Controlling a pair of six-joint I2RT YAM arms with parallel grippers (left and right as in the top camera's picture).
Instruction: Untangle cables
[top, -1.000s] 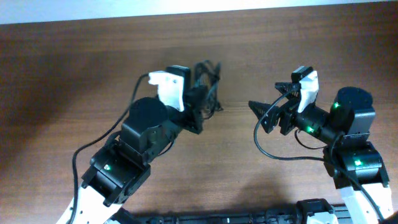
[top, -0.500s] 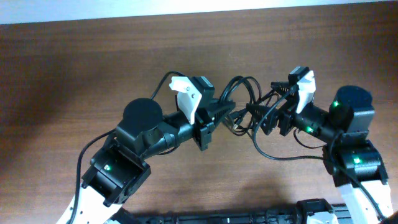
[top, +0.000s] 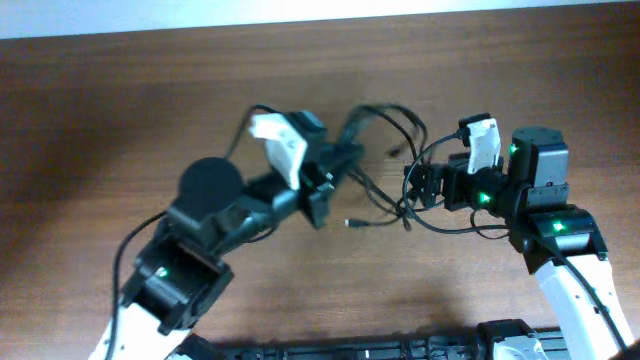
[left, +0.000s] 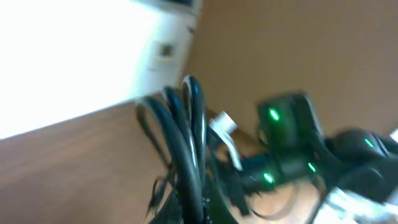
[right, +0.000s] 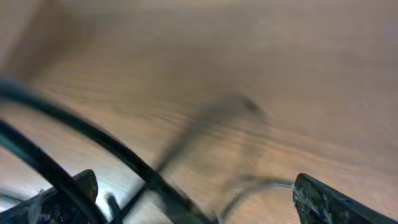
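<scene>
The cables hang bunched and crossed from my left gripper, so next my right gripper backs off while my left gripper opens and lets the cables drop onto the table.
The cables are thin black cords that loop in the air between the two arms. One small silvery plug end lies low over the table. My left gripper is shut on the cables; in the left wrist view the blurred black strands rise from its jaws. My right gripper stands open, right of the loops, pointing left. In the right wrist view, black strands cross between its two dark fingers; the blur hides whether they touch.
The brown wooden table spreads under both arms. A thicker black wire belongs to the right arm and sags below its wrist. A pale wall edge runs along the back of the table.
The left gripper swung the bunched cables toward the right gripper, and the loops spread out. A plug end now hangs low. The right arm turned slightly.
</scene>
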